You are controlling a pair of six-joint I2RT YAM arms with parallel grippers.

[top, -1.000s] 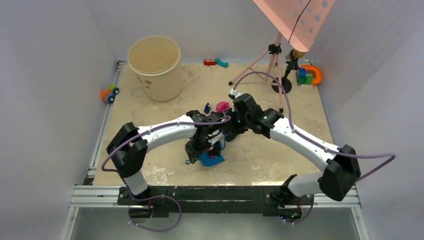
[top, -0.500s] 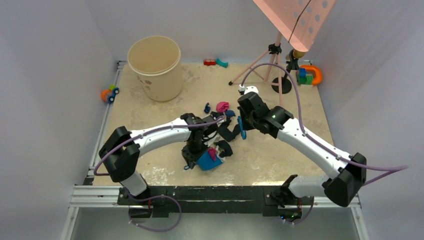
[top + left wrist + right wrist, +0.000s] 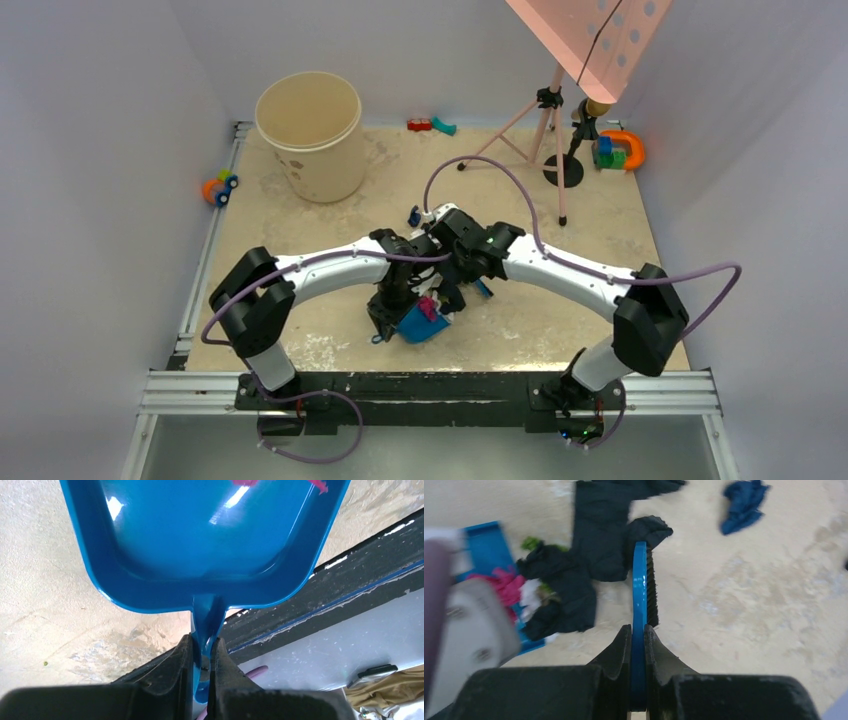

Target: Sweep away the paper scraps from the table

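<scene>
My right gripper is holding the brush, and black scraps (image 3: 601,535) are spilling out of the dustpan's opening past the brush's tip. It should lift the brush to their far side (image 3: 684,522) and push them in.
My left gripper (image 3: 202,650) is shut on the handle of the blue dustpan (image 3: 200,540), which lies on the table (image 3: 520,320) near the middle front (image 3: 420,324). Pink scraps (image 3: 317,485) lie at its far end. My right gripper (image 3: 638,632) is shut on the blue hand brush (image 3: 639,590), bristles to the right. A pile of black scraps (image 3: 589,545) with pink (image 3: 506,585), white (image 3: 530,597) and green (image 3: 530,542) bits lies left of the brush at the dustpan's mouth (image 3: 484,545). A navy wad (image 3: 744,502) lies apart, also in the top view (image 3: 413,215).
A beige bucket (image 3: 310,135) stands at the back left. A toy car (image 3: 220,187) sits on the left rail. Small toys (image 3: 432,125) lie at the back edge. A tripod stand (image 3: 550,130) and coloured toys (image 3: 618,150) are at the back right.
My right arm has swung left and nearer with the brush, pushing black and pink scraps up to the dustpan. The pink wad in the middle no longer shows. The left gripper has hardly moved.
</scene>
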